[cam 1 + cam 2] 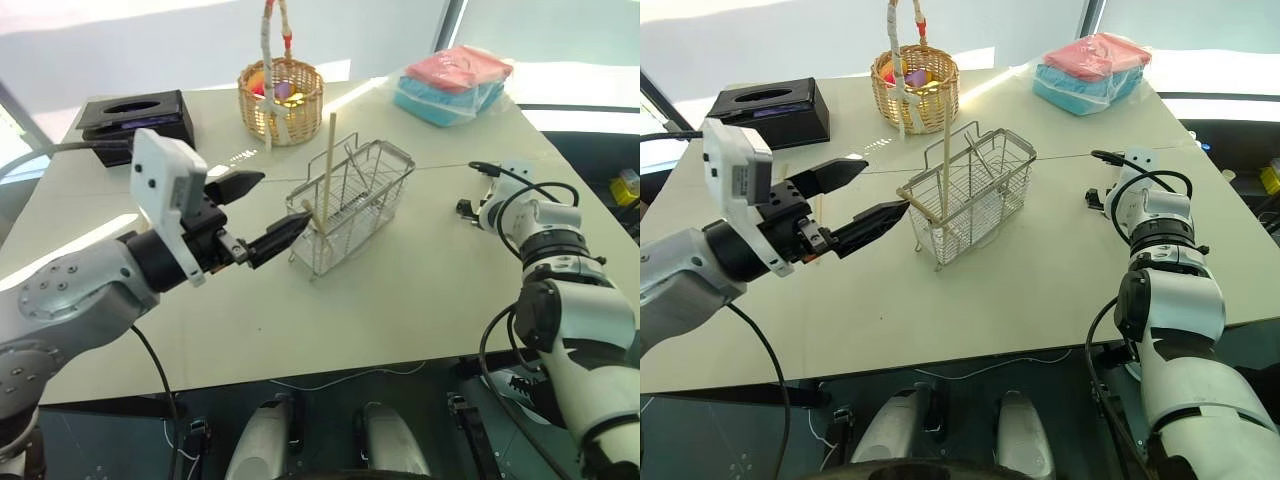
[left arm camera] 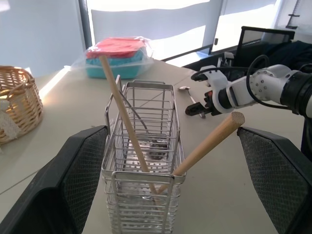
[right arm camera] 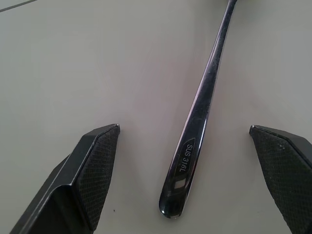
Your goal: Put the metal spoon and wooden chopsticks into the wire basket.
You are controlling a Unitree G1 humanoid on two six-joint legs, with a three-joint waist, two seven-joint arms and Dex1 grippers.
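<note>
A wooden chopstick (image 1: 313, 218) is leaning over the wire basket's rim. So the metal spoon (image 3: 196, 119) will also lean, with its bowl sticking out, when I lower its handle in.
The wire basket (image 1: 352, 203) stands mid-table. Both wooden chopsticks are inside it: one (image 1: 328, 160) rises nearly upright, the other (image 2: 207, 146) leans out over the rim toward my left gripper. My left gripper (image 1: 268, 210) hovers open just beside the basket's near end, and the leaning stick's top lies between its fingers (image 2: 80, 175), gripped by neither. The metal spoon (image 3: 201, 109) lies flat on the table to the right. My right gripper (image 3: 184, 129) is open and low over the spoon, one finger (image 3: 92, 165) on each side of the handle's end without touching it.
A round wicker basket (image 1: 282, 100) with a tall handle stands behind the wire basket. A black tissue box (image 1: 135, 118) sits at the back left, and bagged pink and blue cloths (image 1: 452, 82) at the back right. Bare table (image 1: 400, 300) lies in front.
</note>
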